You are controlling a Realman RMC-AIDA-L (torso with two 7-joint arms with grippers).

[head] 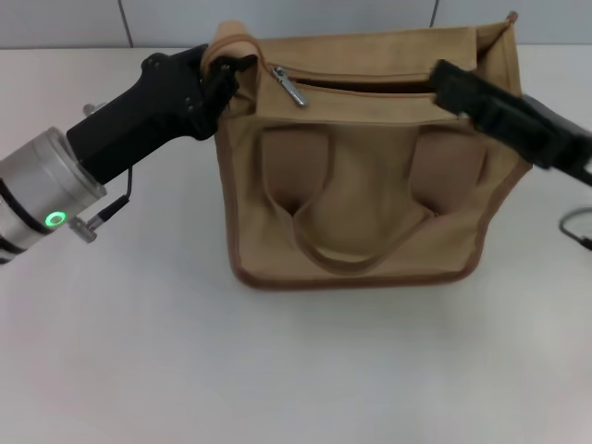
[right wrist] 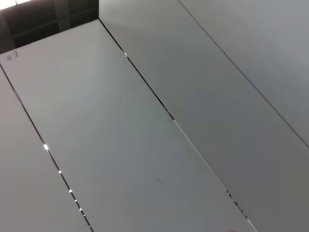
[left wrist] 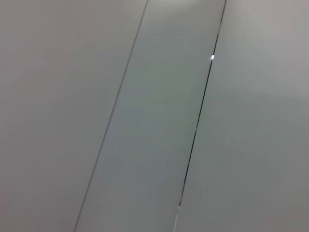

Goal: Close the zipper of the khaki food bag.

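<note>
My left gripper works on the fabric end [head: 235,43] and the zipper gapes, so next my right gripper reaches over, grips the silver pull tab [head: 289,87] and pulls it along.
The khaki food bag [head: 361,199] stands upright on the white table, one loop handle hanging down its front. The zipper [head: 370,85] runs along the top and gapes open over most of its length. Its silver pull tab [head: 291,89] sits near the bag's left end. My left gripper [head: 225,67] is at the bag's top left corner, shut on the fabric end there. My right gripper [head: 446,79] reaches in from the right, moving, its tip above the bag near the zipper's right end. Both wrist views show only grey panels.
The white table [head: 277,370] extends in front of the bag and to both sides. A grey panelled wall [head: 305,14] stands close behind the bag. A black cable [head: 578,227] loops at the right edge.
</note>
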